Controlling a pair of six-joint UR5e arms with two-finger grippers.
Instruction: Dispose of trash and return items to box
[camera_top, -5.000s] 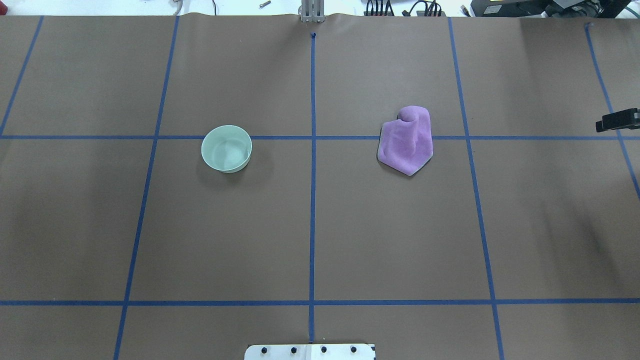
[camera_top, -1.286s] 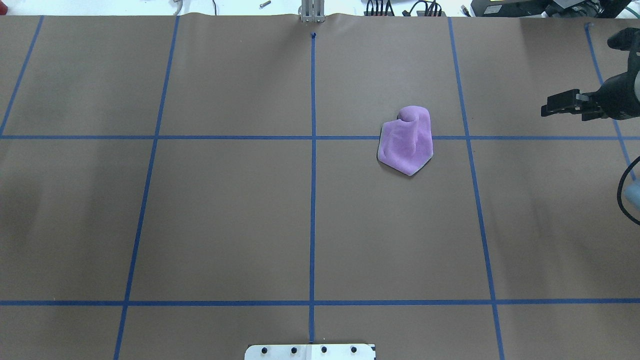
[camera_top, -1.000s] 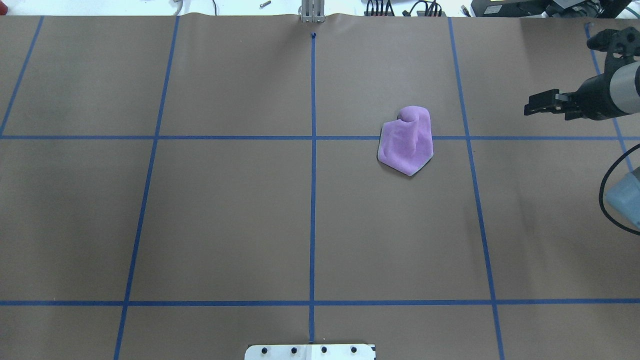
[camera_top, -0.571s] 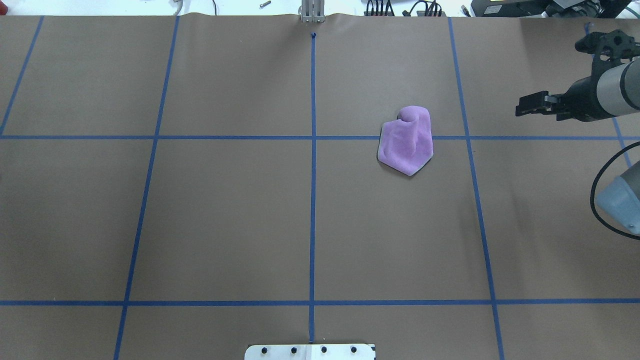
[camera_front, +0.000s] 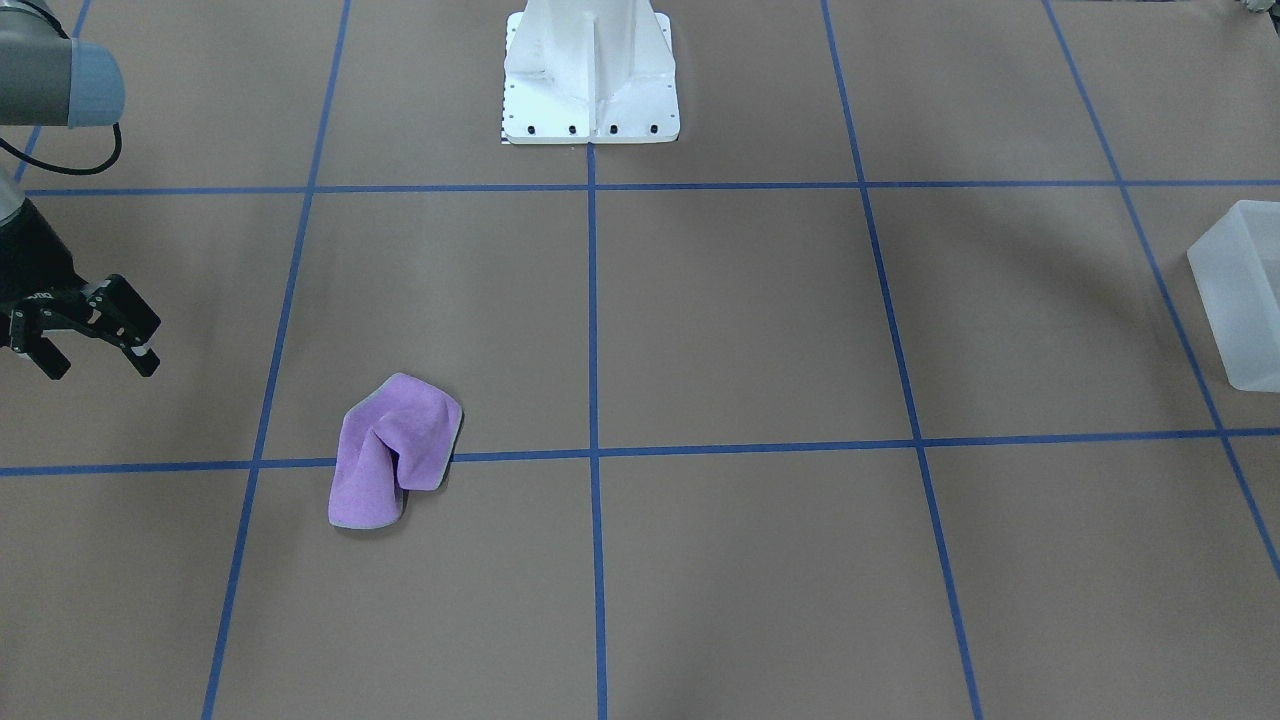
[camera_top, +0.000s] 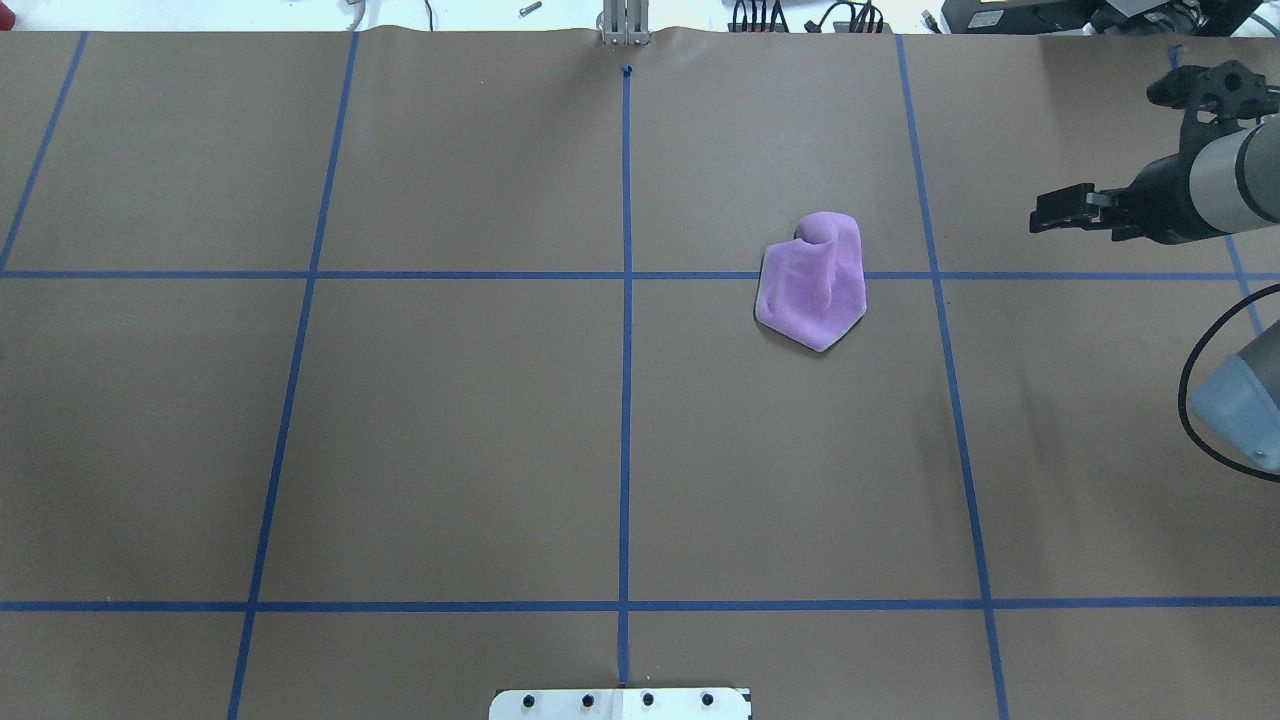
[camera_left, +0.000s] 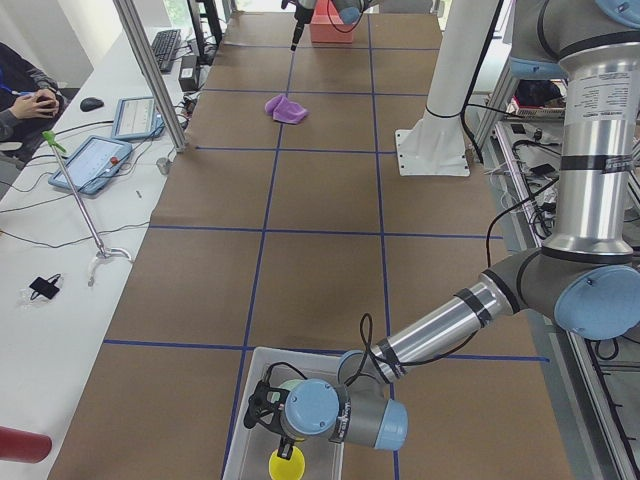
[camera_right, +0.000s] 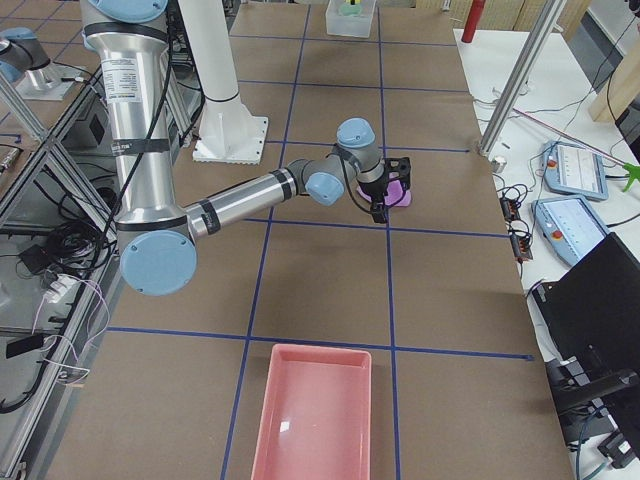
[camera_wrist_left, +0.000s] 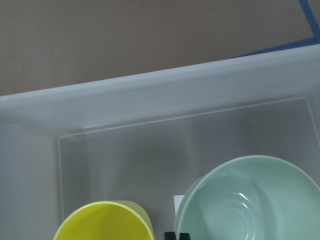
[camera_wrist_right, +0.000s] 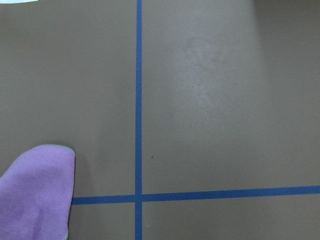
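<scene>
My gripper will make the purple cloth hang down in separate flaps when it lifts the cloth, because a deep fold (camera_front: 396, 463) splits the far edge of the purple cloth (camera_front: 415, 418).
The frosted-white box (camera_front: 1240, 300) stands at the table's end on my left and also shows in the exterior left view (camera_left: 240, 440). In the left wrist view the box (camera_wrist_left: 150, 95) holds a yellow cup (camera_wrist_left: 100, 225) and a pale green bowl (camera_wrist_left: 250, 210). My left gripper (camera_wrist_left: 177, 235) hangs inside the box, its tips close together at the bowl's rim. My right gripper (camera_front: 95, 362) is open and empty. It hovers to the right of a crumpled purple cloth (camera_top: 812, 285), apart from it.
A pink tray (camera_right: 310, 420) lies at the table's end on my right. The white robot base (camera_front: 590, 70) stands at the table's near middle edge. Blue tape lines cross the brown paper cover.
The pale green bowl has gone from the left of the table. My right arm has come in from the right edge and moved left towards the purple cloth.
</scene>
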